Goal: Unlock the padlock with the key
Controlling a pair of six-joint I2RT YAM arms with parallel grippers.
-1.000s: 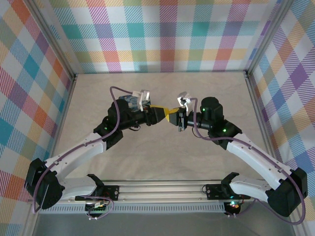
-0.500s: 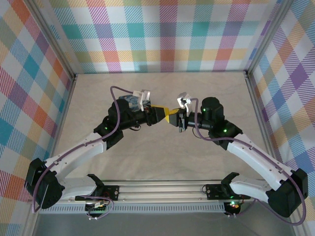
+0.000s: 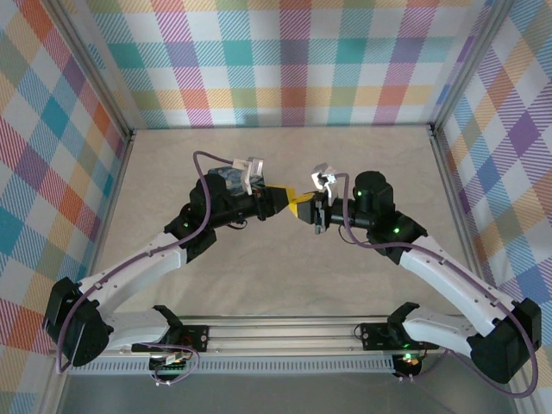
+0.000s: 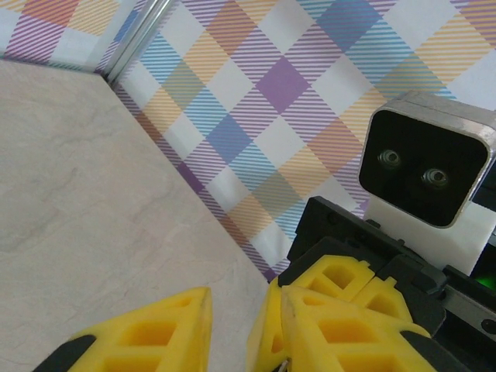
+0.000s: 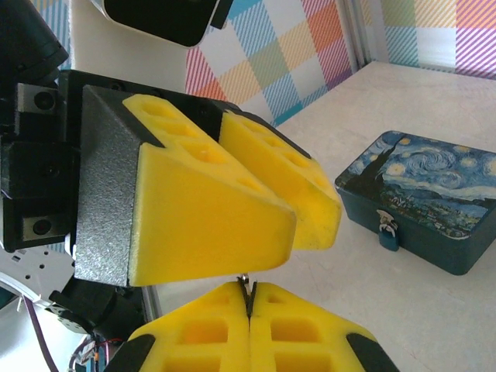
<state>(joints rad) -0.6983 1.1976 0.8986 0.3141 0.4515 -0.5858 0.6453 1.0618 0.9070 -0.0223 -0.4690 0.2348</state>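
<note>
Only a sliver of the key pokes from my right gripper, so my left gripper should hold the key while my right gripper retakes it farther back.
In the right wrist view my right gripper is shut on the key, a thin silvery sliver poking up between its yellow tips. Just above it are the two yellow fingers of my left gripper, with the key's tip at the underside of the nearer finger. The left wrist view shows the left gripper with its jaws partly apart, and table and the right gripper's yellow tips in the gap. From above, the left gripper and right gripper meet tip to tip at mid-table. The padlock hangs on the front of the starry-night box.
The painted box lies on the table partly under the left arm's wrist. Plaid walls close in the back and both sides. The right wrist's camera housing looms close in front of the left gripper.
The left gripper's jaws have narrowed while it stays against the right gripper's tips. The right gripper has stayed shut on the key and has barely shifted.
</note>
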